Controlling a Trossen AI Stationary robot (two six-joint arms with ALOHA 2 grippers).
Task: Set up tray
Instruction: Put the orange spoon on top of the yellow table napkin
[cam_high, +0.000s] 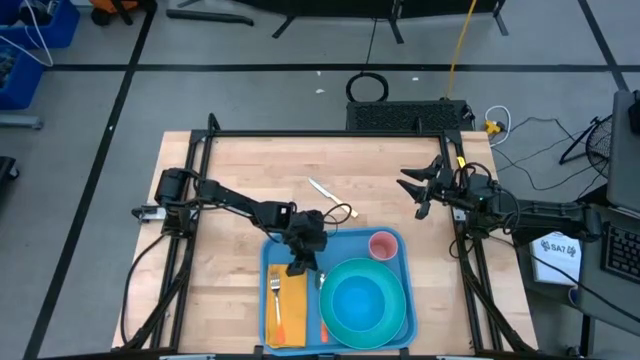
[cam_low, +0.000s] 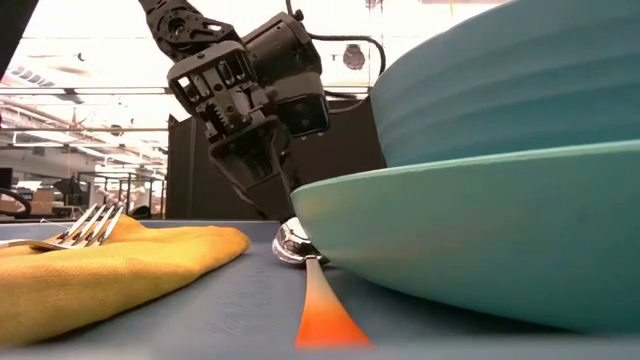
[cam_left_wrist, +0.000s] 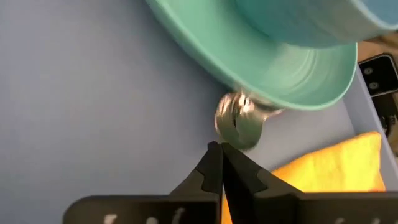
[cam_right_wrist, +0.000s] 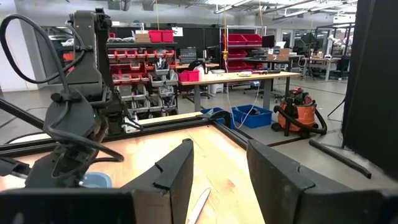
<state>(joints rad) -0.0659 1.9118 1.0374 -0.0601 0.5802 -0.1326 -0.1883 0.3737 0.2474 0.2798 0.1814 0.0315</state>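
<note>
Next, I open my left gripper's fingers because they are shut just short of the spoon's bowl (cam_low: 292, 244). Then I should grip the bowl's edge and carry the spoon to the napkin (cam_high: 291, 303).
The blue tray (cam_high: 340, 246) lies at the table's near middle. It holds a turquoise plate (cam_high: 398, 322) with a blue bowl (cam_high: 360, 300) on it. A yellow napkin (cam_high: 291, 312) carries a fork (cam_high: 276, 293), and a pink cup (cam_high: 383, 244) stands in the far right corner. A spoon (cam_high: 322, 305) with an orange handle (cam_low: 322, 305) lies between napkin and plate, its bowl (cam_left_wrist: 239, 121) partly under the plate's rim (cam_left_wrist: 280, 68). My left gripper (cam_left_wrist: 221, 148) is shut, its tips right at the spoon's bowl. My right gripper (cam_high: 412, 190) waits open at the table's right edge. My left gripper (cam_low: 287, 212) comes down slanting from above and from the table's far side, its shut fingertips at the edge of the spoon's bowl (cam_low: 292, 243). The spoon lies flat on the tray. Whether the tips touch the bowl, I cannot tell.
A knife (cam_high: 322, 189) lies on the bare wood beyond the tray's far edge. The plate and bowl (cam_low: 520, 70) rise close beside my left gripper. The napkin (cam_low: 110, 265) and fork (cam_low: 85, 228) lie on its other side. My right gripper (cam_right_wrist: 221, 155) hovers above bare wood.
</note>
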